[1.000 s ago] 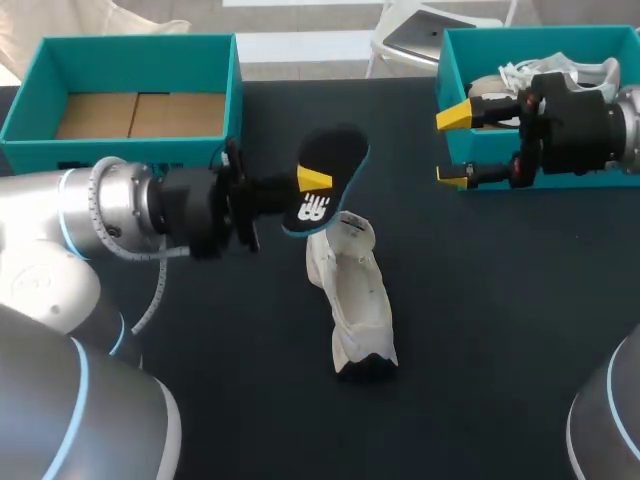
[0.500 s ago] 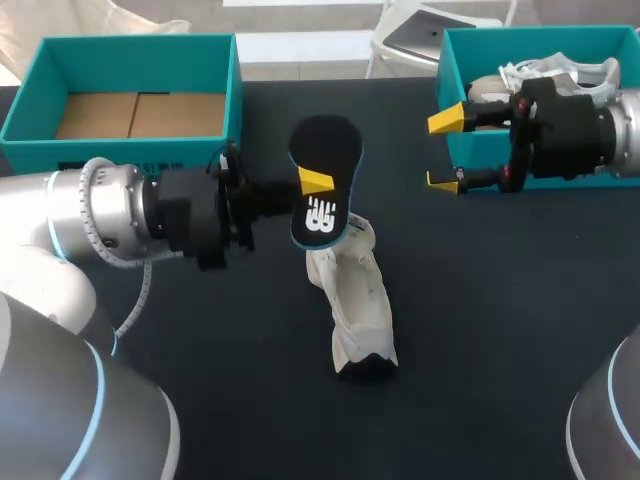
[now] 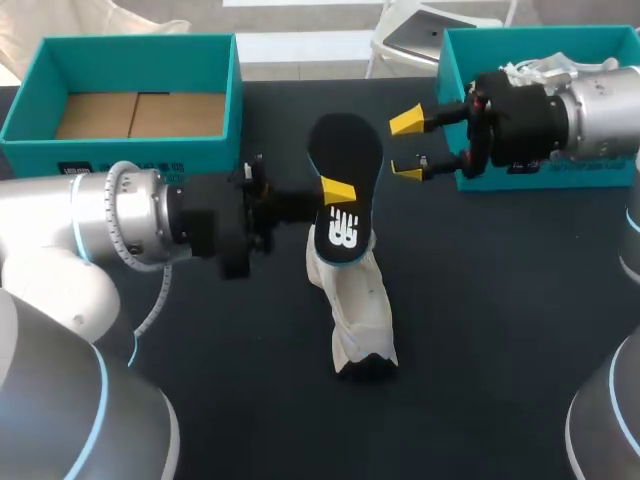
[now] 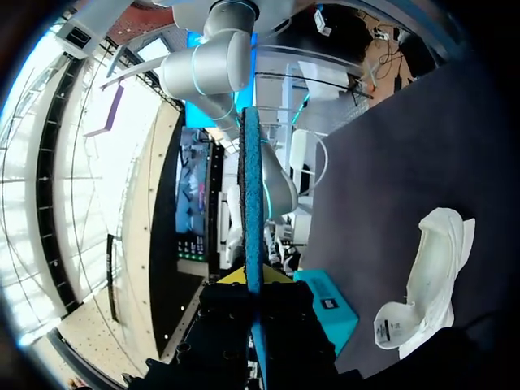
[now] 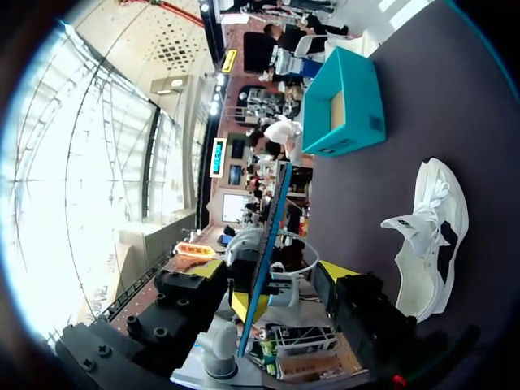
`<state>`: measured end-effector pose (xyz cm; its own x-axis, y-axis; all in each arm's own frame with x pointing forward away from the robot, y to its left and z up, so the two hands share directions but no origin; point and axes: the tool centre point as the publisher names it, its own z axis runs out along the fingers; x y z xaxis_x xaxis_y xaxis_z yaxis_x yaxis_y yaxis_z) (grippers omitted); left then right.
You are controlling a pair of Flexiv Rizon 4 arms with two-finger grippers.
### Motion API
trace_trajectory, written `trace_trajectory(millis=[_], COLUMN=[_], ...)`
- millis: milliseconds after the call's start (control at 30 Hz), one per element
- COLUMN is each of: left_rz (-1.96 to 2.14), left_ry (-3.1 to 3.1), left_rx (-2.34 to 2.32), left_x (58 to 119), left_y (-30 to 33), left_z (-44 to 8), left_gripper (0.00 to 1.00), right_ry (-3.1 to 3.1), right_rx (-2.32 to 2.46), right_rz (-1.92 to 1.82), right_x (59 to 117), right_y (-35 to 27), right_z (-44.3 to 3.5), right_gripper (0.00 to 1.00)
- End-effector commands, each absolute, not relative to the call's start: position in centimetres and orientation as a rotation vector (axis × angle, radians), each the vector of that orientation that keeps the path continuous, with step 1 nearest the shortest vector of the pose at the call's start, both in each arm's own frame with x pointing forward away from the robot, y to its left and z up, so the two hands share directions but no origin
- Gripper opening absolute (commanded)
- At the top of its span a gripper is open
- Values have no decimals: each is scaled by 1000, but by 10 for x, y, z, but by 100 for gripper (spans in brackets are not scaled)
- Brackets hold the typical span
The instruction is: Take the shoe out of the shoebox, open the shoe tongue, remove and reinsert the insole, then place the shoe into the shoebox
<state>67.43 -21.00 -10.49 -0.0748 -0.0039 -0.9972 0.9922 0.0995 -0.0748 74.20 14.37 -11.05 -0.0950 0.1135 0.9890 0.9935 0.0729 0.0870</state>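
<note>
My right gripper will carry the black insole (image 3: 348, 152), and the insole will stay flat on the way, since the blue edge (image 5: 275, 221) runs straight past my left gripper.
A black insole (image 3: 345, 170) with a blue edge is held flat above the table, my left gripper (image 3: 335, 192) shut on its middle. Its near end is above the tongue end of the white shoe (image 3: 358, 300), which lies on the dark table. In the left wrist view the insole (image 4: 252, 187) shows edge-on between the fingers, with the shoe (image 4: 431, 272) beside it. My right gripper (image 3: 407, 146) is open, its yellow tips just short of the insole's upper right edge. From the right wrist, the insole (image 5: 266, 244) stands ahead of my right gripper (image 5: 280, 284), with the shoe (image 5: 426, 236) beyond.
An open teal shoebox (image 3: 448, 70) at the back right holds a second white shoe (image 3: 560, 68). Another teal box (image 3: 130, 50) with a cardboard floor stands at the back left. The dark table (image 3: 480, 330) stretches in front.
My left arm carried the insole slightly right over the shoe's tongue end. My right arm came left from the shoebox up to the insole, its fingers narrowing.
</note>
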Motion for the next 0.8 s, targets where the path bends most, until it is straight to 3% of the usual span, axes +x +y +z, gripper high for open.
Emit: trace_trajectory(millis=[33,467,800], left_rz=[-1166,-1115,-1129], left_ry=[1303,1282,1279], left_rx=[1134,1179,1175], left_x=[686,702,692], left_y=[-232,-243,-249], left_z=[-107,-112,-113], left_gripper=[0,0,0], right_ry=[-1400,-1393,-1399], right_rx=[-1186,-1179,-1170], right_rz=[-1152,-1143,-1148], right_x=[745,737,743], right_y=[151,164,169], right_z=[-111,-108,-110], right_gripper=[50,55,47])
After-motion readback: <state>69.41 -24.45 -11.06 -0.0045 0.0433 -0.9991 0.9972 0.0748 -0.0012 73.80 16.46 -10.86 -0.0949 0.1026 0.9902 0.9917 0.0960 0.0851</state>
